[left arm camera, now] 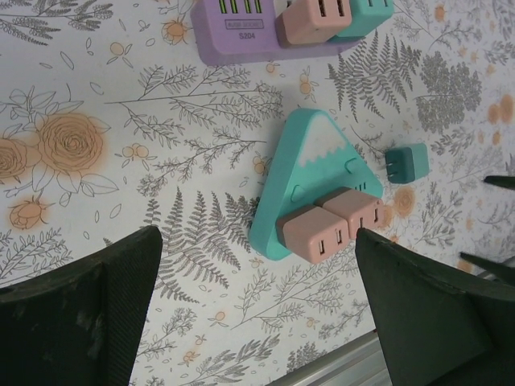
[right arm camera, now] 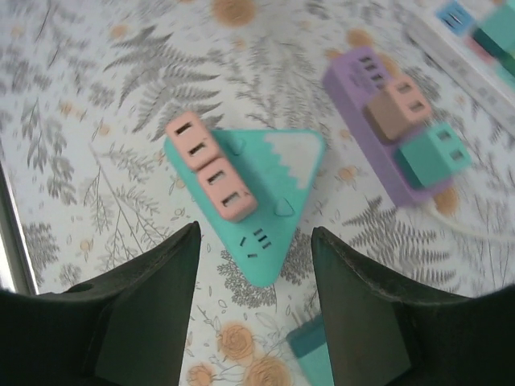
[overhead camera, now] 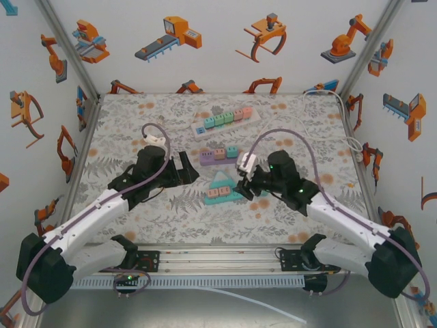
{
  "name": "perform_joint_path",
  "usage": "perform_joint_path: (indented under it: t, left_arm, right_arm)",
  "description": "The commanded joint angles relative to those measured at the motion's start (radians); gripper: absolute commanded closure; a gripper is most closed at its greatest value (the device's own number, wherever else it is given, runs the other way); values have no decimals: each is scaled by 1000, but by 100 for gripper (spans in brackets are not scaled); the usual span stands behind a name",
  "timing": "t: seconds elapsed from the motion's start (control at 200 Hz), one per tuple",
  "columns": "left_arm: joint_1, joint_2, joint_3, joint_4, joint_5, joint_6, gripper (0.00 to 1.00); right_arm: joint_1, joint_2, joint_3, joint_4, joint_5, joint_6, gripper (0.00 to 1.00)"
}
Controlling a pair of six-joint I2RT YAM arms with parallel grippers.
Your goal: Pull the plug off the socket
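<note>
I can see both pink plugs seated point(overhead camera: 218, 192) and the teal socket lying free, so next I clamp the socket's side point(overhead camera: 211, 184) with my left gripper before my right gripper pulls a pink plug.
A teal triangular socket point(overhead camera: 220, 188) point(left arm camera: 310, 173) point(right arm camera: 282, 173) lies flat on the floral table with two pink plugs point(left arm camera: 318, 233) point(right arm camera: 211, 165) seated side by side in it. A loose teal plug point(left arm camera: 406, 163) point(right arm camera: 315, 354) lies on the table just off the socket's right side, prongs bare. My right gripper point(overhead camera: 244, 183) point(right arm camera: 253, 305) hovers open above the socket's tip, and the teal plug rests below it near the right finger, ungripped. My left gripper point(overhead camera: 186, 167) point(left arm camera: 257, 314) stands wide open to the left of the socket, holding nothing.
A purple power strip point(overhead camera: 218, 156) point(left arm camera: 241, 28) point(right arm camera: 362, 80) with a pink and a teal plug lies just behind the socket. Farther back is a white strip point(overhead camera: 225, 121) carrying several coloured plugs. A white cable point(overhead camera: 345, 126) runs along the right wall. A metal rail point(left arm camera: 346, 362) marks the near edge.
</note>
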Motion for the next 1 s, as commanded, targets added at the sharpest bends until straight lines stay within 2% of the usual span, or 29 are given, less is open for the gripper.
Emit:
perform_joint_path:
  t: [0.0, 0.165, 0.366, 0.481, 0.636, 0.706, 0.806, 0.996]
  left_arm:
    - [9, -37, -14, -7, 10, -29, 3]
    - [9, -58, -30, -14, 10, -25, 3]
    - [10, -79, -55, -13, 4, -23, 3]
    - [10, -48, -54, -6, 47, -5, 3]
    - [8, 18, -36, 34, 86, -8, 0]
    - [10, 56, -20, 67, 94, -2, 5]
    - [10, 133, 23, 82, 94, 15, 18]
    - [-10, 299, 82, 208, 199, 37, 28]
  right_arm:
    - [66, 98, 76, -94, -81, -336, 46]
    - [119, 241, 152, -136, -56, -463, 46]
    - [125, 341, 179, -124, -43, -521, 51]
    - [125, 385, 172, -84, -32, -535, 53]
    - [125, 428, 174, -60, -47, -548, 63]
    - [125, 436, 173, -53, -58, -551, 67]
    - [125, 433, 176, -66, -71, -568, 70]
    - [125, 415, 178, -96, -80, -579, 74]
